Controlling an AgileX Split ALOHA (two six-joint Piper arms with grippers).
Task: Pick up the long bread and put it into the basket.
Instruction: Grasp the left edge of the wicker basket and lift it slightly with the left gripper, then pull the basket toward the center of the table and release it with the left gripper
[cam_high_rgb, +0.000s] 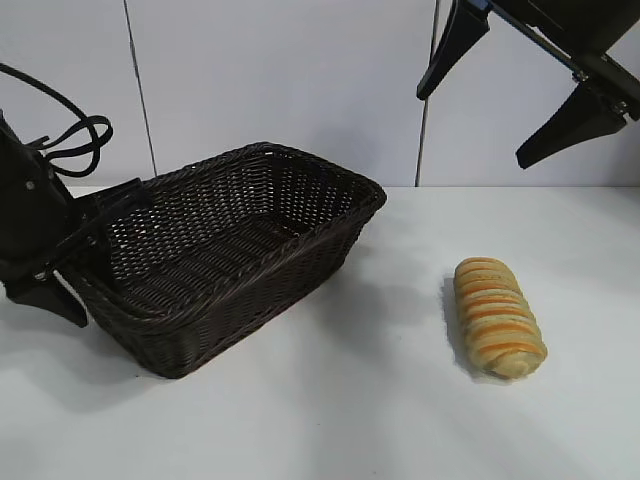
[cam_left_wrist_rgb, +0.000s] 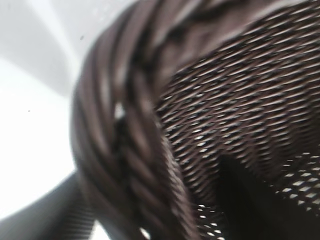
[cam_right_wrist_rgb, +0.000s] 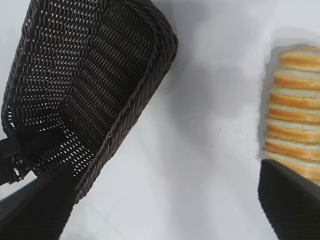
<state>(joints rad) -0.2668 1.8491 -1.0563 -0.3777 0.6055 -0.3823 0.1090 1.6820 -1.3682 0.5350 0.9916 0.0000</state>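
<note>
The basket's far end (cam_high_rgb: 362, 195) slants back from the long bread, so my left gripper should turn the basket straight by its braided rim (cam_high_rgb: 112, 303) before letting it go.
The long bread (cam_high_rgb: 497, 316), golden-tan with orange-brown stripes, lies on the white table to the right of the basket (cam_high_rgb: 260, 290); it also shows in the right wrist view (cam_right_wrist_rgb: 295, 115). My right gripper (cam_high_rgb: 478, 125) hangs high above the table at the back right, open and empty, and the bread lies beside one finger in its wrist view (cam_right_wrist_rgb: 165, 210). My left gripper (cam_high_rgb: 85, 260) straddles the basket's left braided rim (cam_left_wrist_rgb: 125, 125), one finger outside and one inside, shut on it.
The dark wicker basket (cam_right_wrist_rgb: 85, 65) stands on the left half of the white table (cam_high_rgb: 360, 400) and holds nothing. A white panelled wall (cam_high_rgb: 280, 80) runs behind. Black cables (cam_high_rgb: 70, 135) loop above the left arm.
</note>
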